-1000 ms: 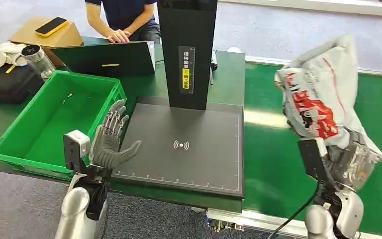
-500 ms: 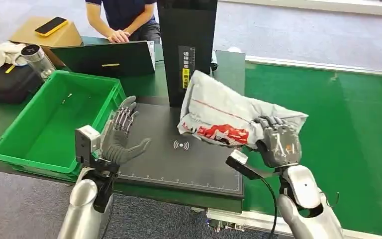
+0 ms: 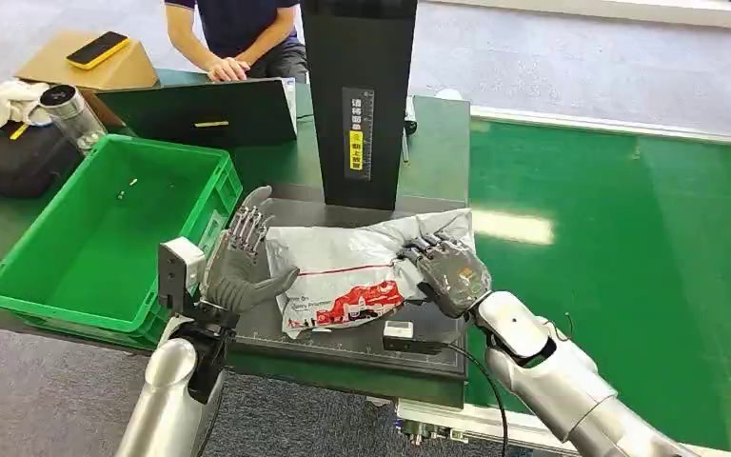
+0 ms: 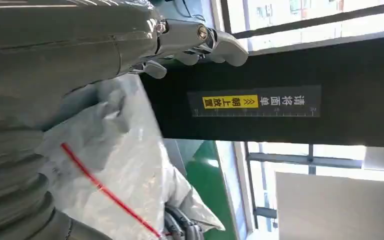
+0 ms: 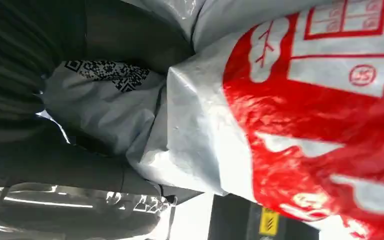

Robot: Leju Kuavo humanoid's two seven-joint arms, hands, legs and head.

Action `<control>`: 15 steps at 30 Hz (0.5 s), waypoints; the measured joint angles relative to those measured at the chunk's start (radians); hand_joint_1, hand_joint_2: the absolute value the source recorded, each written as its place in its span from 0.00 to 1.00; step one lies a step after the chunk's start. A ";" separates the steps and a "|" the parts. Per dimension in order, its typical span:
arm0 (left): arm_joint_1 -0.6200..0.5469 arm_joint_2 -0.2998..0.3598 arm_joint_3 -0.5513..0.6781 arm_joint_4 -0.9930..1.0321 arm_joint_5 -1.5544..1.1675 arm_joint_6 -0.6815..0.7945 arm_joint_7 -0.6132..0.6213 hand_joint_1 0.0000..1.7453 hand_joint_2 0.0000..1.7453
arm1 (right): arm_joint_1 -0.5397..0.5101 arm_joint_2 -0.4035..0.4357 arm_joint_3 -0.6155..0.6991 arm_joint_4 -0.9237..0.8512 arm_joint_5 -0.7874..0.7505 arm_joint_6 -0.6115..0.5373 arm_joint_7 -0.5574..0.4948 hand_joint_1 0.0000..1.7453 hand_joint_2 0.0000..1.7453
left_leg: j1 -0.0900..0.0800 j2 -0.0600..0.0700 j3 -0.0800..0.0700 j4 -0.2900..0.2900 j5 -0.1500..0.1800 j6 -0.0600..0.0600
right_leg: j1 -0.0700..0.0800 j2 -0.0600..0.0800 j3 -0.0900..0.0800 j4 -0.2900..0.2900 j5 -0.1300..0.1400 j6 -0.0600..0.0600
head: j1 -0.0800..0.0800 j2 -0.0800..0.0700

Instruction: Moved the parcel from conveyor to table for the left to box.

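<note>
My gripper will make the grey plastic parcel point(image 3: 338, 268) buckle and fold around its grip when I carry it, because the parcel has a loose, creased upper corner point(image 3: 449, 225).
The grey plastic parcel point(image 3: 343, 271) with red print lies on the black scanner pad point(image 3: 343, 345), in front of the black post point(image 3: 357, 95). My right hand point(image 3: 447, 271) grips its right end, fingers curled over the top. The right wrist view shows the parcel point(image 5: 290, 110) pressed close against the dark fingers point(image 5: 25, 60). My left hand point(image 3: 238, 267) stands open at the parcel's left end, palm toward it and fingers spread upward. In the left wrist view the parcel point(image 4: 115, 165) lies just past the hand point(image 4: 200, 42); whether they touch is unclear.
An empty green crate point(image 3: 86, 238) stands left of the pad, beside my left hand. The green conveyor point(image 3: 628, 267) stretches to the right. Behind the crate are a laptop point(image 3: 200, 112), a bottle point(image 3: 74, 114), a black bag point(image 3: 9, 157), and a seated person point(image 3: 233, 38).
My right hand swung the parcel leftward from above the conveyor and lowered it onto the scanner pad. The left hand shifted slightly right toward the parcel, staying open.
</note>
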 measured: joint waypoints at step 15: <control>-0.011 0.008 -0.025 0.016 0.006 0.005 0.000 0.00 1.00 | -0.032 0.093 0.111 0.164 -0.032 -0.098 0.023 0.65 1.00 | 0.000 0.000 0.000 0.000 0.000 0.000 | 0.000 0.000 0.000 0.000 0.000 0.000 | 0.000 0.000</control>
